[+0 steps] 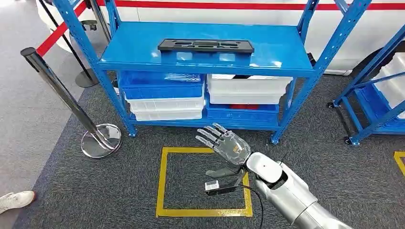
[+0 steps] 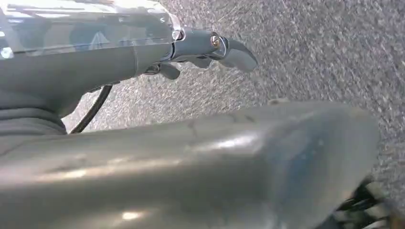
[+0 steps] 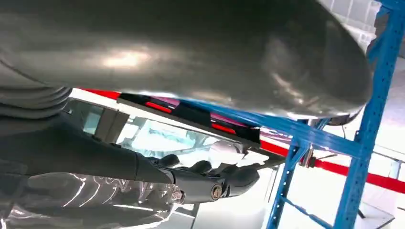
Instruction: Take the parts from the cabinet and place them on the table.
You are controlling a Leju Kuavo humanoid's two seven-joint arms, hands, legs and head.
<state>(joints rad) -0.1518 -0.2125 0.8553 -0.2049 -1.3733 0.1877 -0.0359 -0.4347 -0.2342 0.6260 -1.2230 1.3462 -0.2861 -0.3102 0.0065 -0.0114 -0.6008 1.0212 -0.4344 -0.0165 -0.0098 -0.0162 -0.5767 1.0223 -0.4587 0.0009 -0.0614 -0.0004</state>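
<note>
The long black part [image 1: 206,45] has cut-outs going through it above a deep front edge [image 1: 206,49], so the robot should expect its bottom side to be hollow when it lifts the part.
A long black part [image 1: 205,46] with cut-outs lies flat on the top board of the blue shelf rack [image 1: 286,59]. My right hand [image 1: 224,145] is raised in front of the rack's lower level, below and a little right of the part. Its fingers are spread and it holds nothing. In the right wrist view the same hand [image 3: 191,176] reaches toward the shelf, with the black part [image 3: 191,112] seen from beneath its edge. My left hand [image 2: 143,52] hangs over grey carpet with its fingers stretched out and empty.
Blue [image 1: 162,86] and white bins [image 1: 248,88] are stacked on the rack's lower board. A chrome stanchion [image 1: 98,138] with a red belt stands at the left. A yellow taped square [image 1: 162,181] marks the carpet. Another blue rack [image 1: 377,95] stands at the right, and a person's shoe [image 1: 14,199] at the lower left.
</note>
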